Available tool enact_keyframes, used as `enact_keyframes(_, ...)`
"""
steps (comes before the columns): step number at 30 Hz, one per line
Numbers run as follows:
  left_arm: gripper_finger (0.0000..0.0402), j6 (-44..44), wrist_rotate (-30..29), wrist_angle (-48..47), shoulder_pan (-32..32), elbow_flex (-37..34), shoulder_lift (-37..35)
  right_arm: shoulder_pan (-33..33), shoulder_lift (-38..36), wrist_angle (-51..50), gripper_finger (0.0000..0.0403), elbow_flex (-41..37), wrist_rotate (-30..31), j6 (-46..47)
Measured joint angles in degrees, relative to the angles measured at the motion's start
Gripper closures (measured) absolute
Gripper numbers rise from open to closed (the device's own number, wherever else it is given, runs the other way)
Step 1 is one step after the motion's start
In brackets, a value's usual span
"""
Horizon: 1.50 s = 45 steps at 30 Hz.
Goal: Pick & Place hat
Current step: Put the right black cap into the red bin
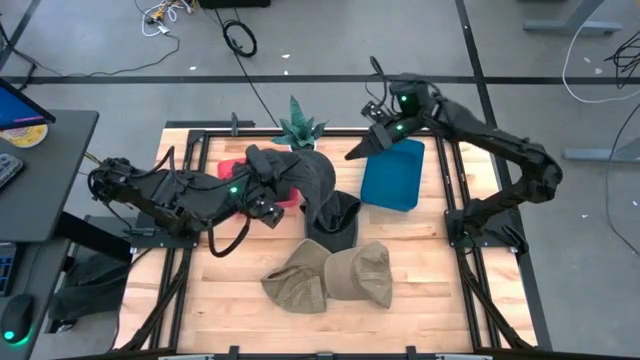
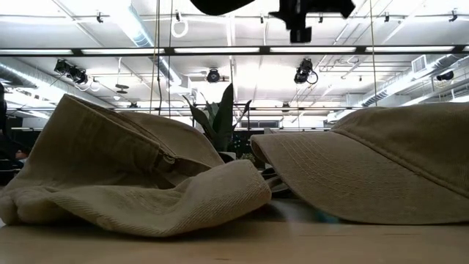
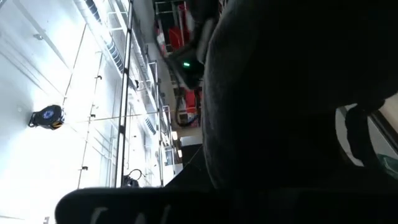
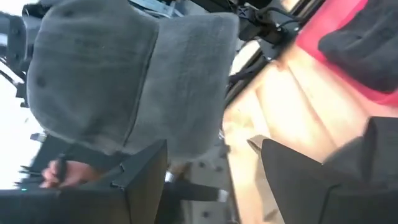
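Note:
My right gripper should hold the hat's loose side [image 1: 324, 172] while my left gripper takes a new grip, because the dark grey hat [image 1: 292, 168] hangs over my left gripper.
A dark grey hat [image 1: 305, 178] hangs in the air over the middle of the table, at my left gripper [image 1: 265, 208], which reaches in from the left. In the left wrist view the dark grey hat [image 3: 298, 93] fills most of the picture. The right wrist view shows the dark grey hat [image 4: 124, 74] lifted clear. Another black hat [image 1: 333, 222] sits on the table beneath it. Two khaki hats [image 1: 298, 283] [image 1: 362, 272] lie on the near part of the table. My right gripper [image 1: 358, 150] is open in the air near the far edge. My left gripper is shut on the dark grey hat, coming at it level from the table's left. The cloth itself hides the fingers, so the part held cannot be told. The hat hangs clear of the table, above the black hat.
A red bin [image 1: 232, 168] with a dark hat in it stands at the far left. A blue bin [image 1: 395, 175] stands at the far right, and a small plant [image 1: 298, 130] is at the far edge. In the low view the khaki hats [image 2: 132, 176] [image 2: 381, 169] block the front.

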Motion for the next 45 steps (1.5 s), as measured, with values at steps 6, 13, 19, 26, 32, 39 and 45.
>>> enact_keyframes(6,0.0392,-0.2,0.0,1.2,-0.1,0.0,0.0,0.0,0.0,30.5,0.014,-13.9,-2.9,16.4)
enact_keyframes(13,0.0392,-0.3,2.1,3.4,0.3,0.0,0.0,0.9,0.0,61.0,0.014,-25.9,-2.8,36.5)
enact_keyframes(19,0.0392,-0.4,6.6,6.4,2.5,0.0,0.8,4.1,0.0,65.5,0.014,-27.1,-1.2,39.2)
enact_keyframes(26,0.0392,-1.6,10.3,8.0,4.2,0.0,2.7,4.8,0.0,72.3,0.014,-27.1,2.6,42.0)
enact_keyframes(32,0.0392,-3.3,10.5,7.7,4.5,0.0,3.8,4.8,0.0,75.6,0.0166,-27.1,5.2,41.8)
enact_keyframes(39,0.037,-6.4,7.4,8.0,4.5,0.0,3.7,4.7,0.0,76.8,0.0288,-27.1,5.1,40.0)
enact_keyframes(45,0.0355,-11.1,7.2,7.8,4.5,0.0,3.7,4.7,0.0,77.8,0.0387,-27.1,5.0,36.2)
